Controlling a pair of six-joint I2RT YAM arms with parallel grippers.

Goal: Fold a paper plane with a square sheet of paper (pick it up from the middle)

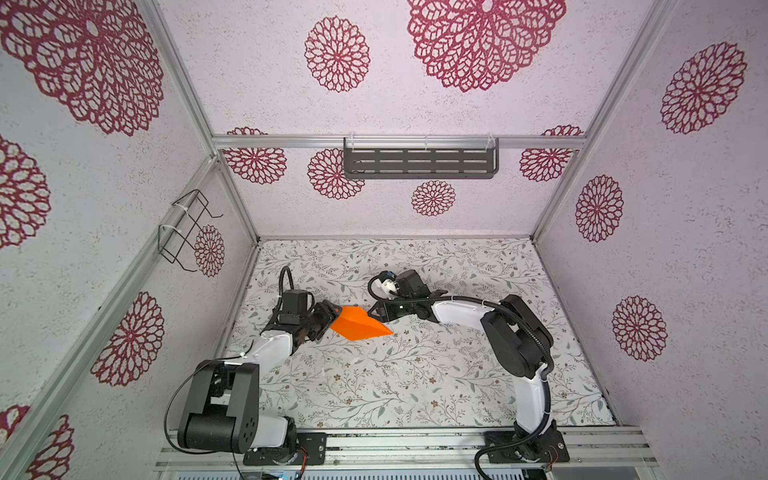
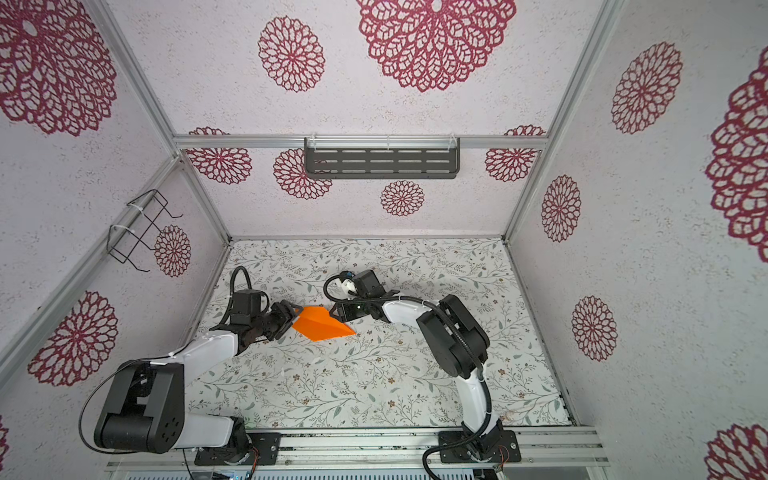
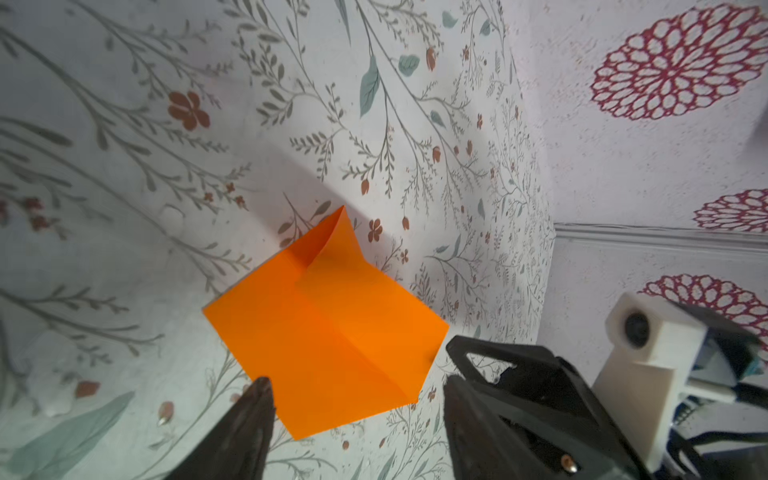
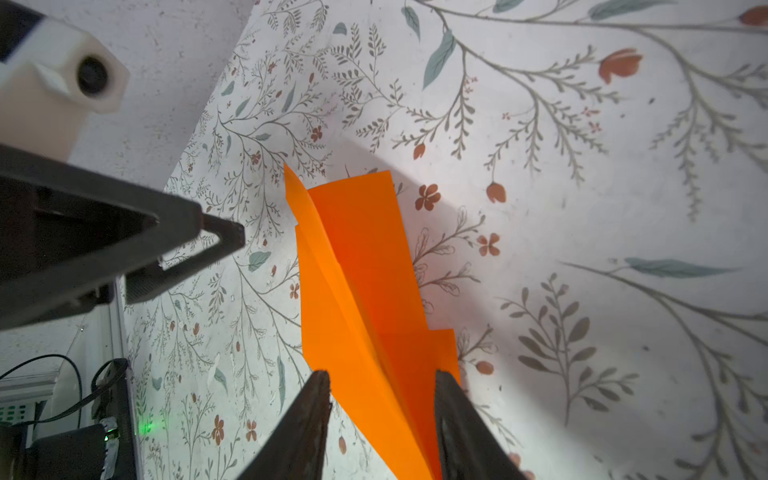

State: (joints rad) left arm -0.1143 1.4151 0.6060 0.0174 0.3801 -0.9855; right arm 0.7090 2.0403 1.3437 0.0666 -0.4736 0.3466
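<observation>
One flap is standing up along the centre crease. The paper plane will therefore come along in one piece and hold its folds when I pull it.
The paper plane is bright orange, folded with a centre crease and layered flaps, and lies on the floral table between both arms. My left gripper is open at its wide end, fingers apart on either side of the paper's edge without pinching it. My right gripper is open at the narrow end, and the plane runs out from between its two spread fingers. In the left wrist view the plane rests on the table with one flap lifted.
A grey slotted shelf hangs on the back wall and a black wire rack on the left wall. Patterned walls close in three sides of the table. An aluminium rail carrying both arm bases runs along the front edge.
</observation>
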